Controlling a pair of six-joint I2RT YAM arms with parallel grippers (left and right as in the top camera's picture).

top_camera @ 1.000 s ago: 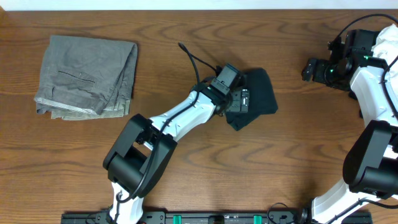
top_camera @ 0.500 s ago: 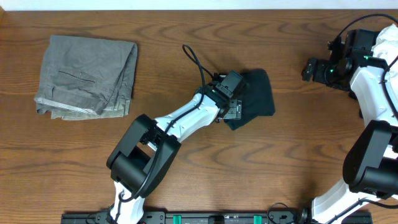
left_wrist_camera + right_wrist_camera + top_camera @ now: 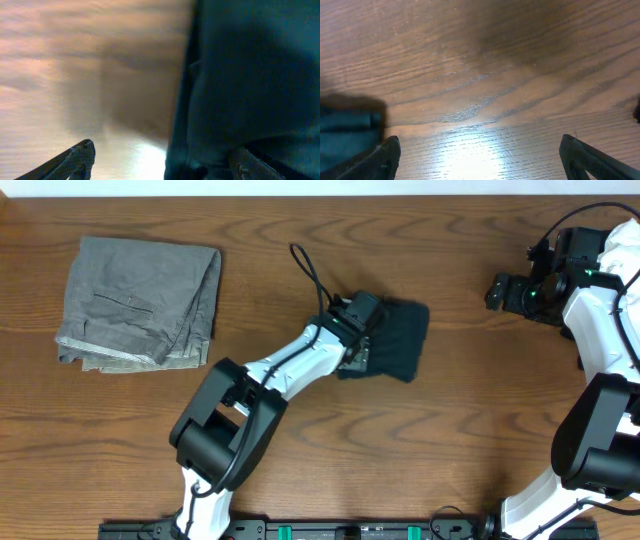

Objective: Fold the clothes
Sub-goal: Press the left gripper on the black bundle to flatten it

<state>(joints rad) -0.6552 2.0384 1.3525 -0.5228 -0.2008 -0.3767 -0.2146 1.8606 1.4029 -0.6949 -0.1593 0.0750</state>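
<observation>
The black T-shirt's edge (image 3: 347,370) lies flat beneath the finger of the robot's left gripper, so the robot should pull the cloth toward the grey trousers (image 3: 145,302) and pinch the fold that comes up.
A folded black T-shirt (image 3: 403,340) lies mid-table. My left gripper (image 3: 362,352) sits at its left edge, open. In the left wrist view one finger (image 3: 77,160) is over bare wood. The other finger (image 3: 250,166) rests on the dark cloth (image 3: 250,75), so the shirt's folded edge runs between the wide jaws. Folded grey trousers (image 3: 140,300) lie at the far left. A white garment (image 3: 622,248) shows at the far right behind the right arm. My right gripper (image 3: 497,290) hangs open over bare wood, with nothing between its fingers (image 3: 387,155).
A black cable (image 3: 312,275) loops up from the left wrist. The wooden table (image 3: 480,430) shows bare wood in front and between the two arms. A dark cloth edge (image 3: 350,132) shows at the left of the right wrist view.
The black T-shirt has slid left and turned, so it now lies squarer to the table. My left gripper shifted slightly with it and its jaws narrowed a little. The right arm is still.
</observation>
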